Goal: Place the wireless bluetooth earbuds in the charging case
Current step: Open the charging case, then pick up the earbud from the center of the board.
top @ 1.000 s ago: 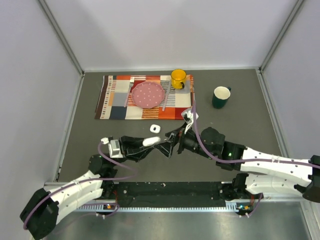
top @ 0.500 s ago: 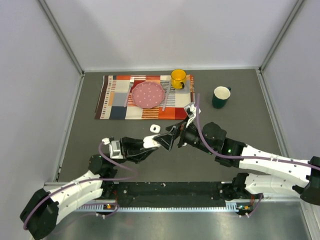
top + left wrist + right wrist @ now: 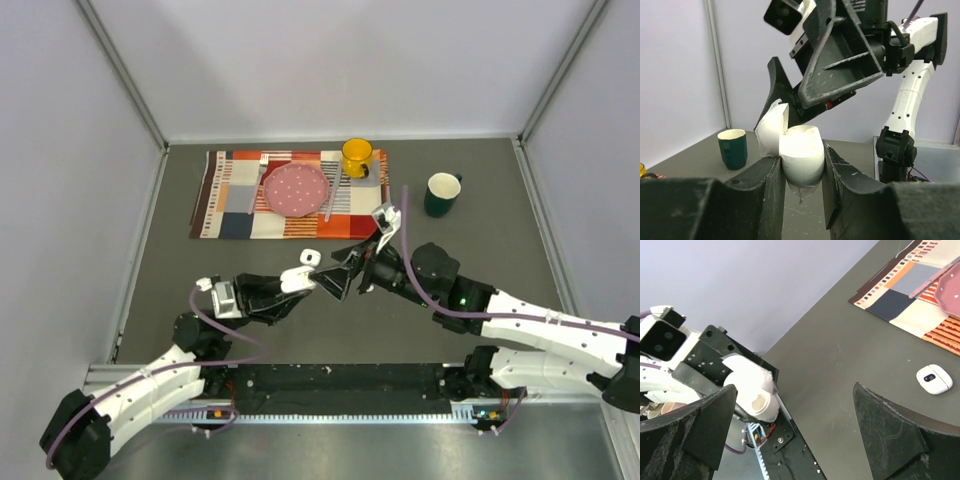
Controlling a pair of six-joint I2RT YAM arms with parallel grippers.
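The lid (image 3: 774,126) is standing open on the charging case. My right gripper should move next toward the white earbud until its fingers can close around the earbud.
My left gripper (image 3: 298,281) is shut on a small white charging case (image 3: 294,279), held above the table with its lid swung open. In the left wrist view the case (image 3: 801,154) sits between my fingers (image 3: 767,185), lid to the left. My right gripper (image 3: 339,273) is open and empty, just right of and above the case, its fingers (image 3: 840,65) looming over it. The right wrist view shows the case (image 3: 752,390) with one empty socket facing up. A second small white case (image 3: 309,257) lies shut on the table; it also shows in the right wrist view (image 3: 935,378). An earbud is partly in view on the table by my right gripper.
A striped placemat (image 3: 235,205) at the back holds a pink plate (image 3: 296,188) and a yellow mug (image 3: 357,156). A dark green mug (image 3: 441,193) stands at the back right and shows in the left wrist view (image 3: 733,148). Grey walls enclose the table.
My right gripper has lifted and drawn back a little from the held case, toward the far side. My left gripper has shifted slightly up and left with the case.
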